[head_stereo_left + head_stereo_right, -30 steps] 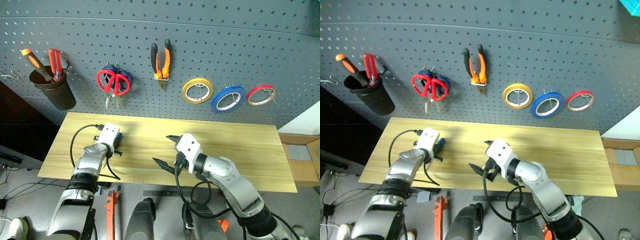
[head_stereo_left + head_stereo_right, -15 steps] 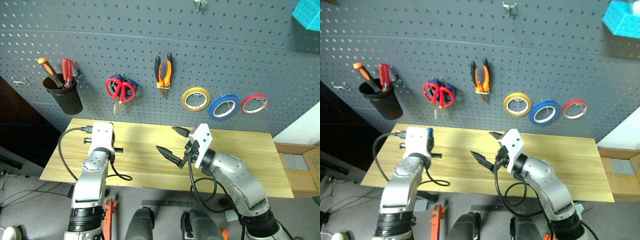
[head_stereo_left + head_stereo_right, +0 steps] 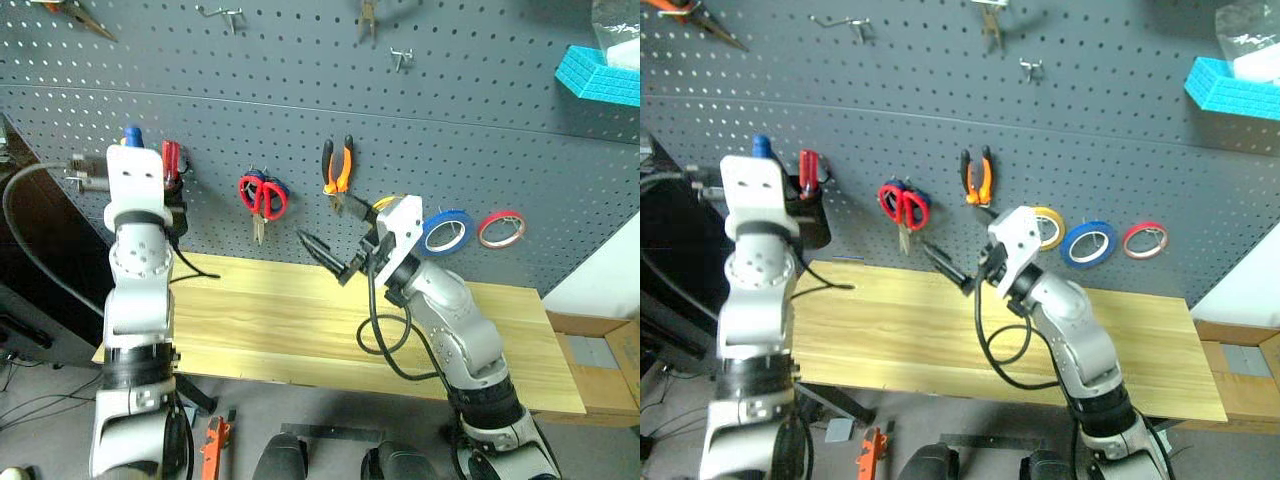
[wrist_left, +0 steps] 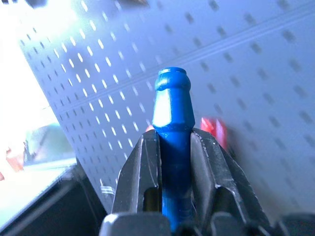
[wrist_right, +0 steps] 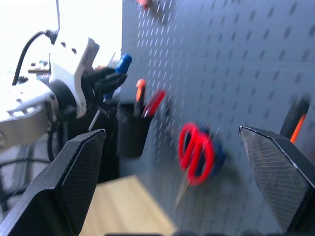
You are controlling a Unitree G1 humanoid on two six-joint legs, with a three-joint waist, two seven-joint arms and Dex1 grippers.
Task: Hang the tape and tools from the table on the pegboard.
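Observation:
The blue-handled screwdriver's tip is hanging outside the black cup, lower than the cup's rim, so my left gripper needs to raise the screwdriver's tip over the cup's opening before lowering it.
My left gripper is raised in front of the pegboard, shut on the blue-handled screwdriver. Its handle end sticks out past the fingers. It is beside the black cup, which holds a red screwdriver. My right gripper hangs open and empty above the table, in front of the hanging rolls. Red-handled scissors, orange-and-black pliers and the blue tape hang on the board.
A red roll hangs right of the blue tape, and a yellow roll sits partly behind my right gripper. A cyan block is at the upper right. A cardboard box lies past the table's right end.
My left arm has lifted the blue screwdriver from table height to the cup on the board. The right gripper rose too, still open. The camera has tilted upward.

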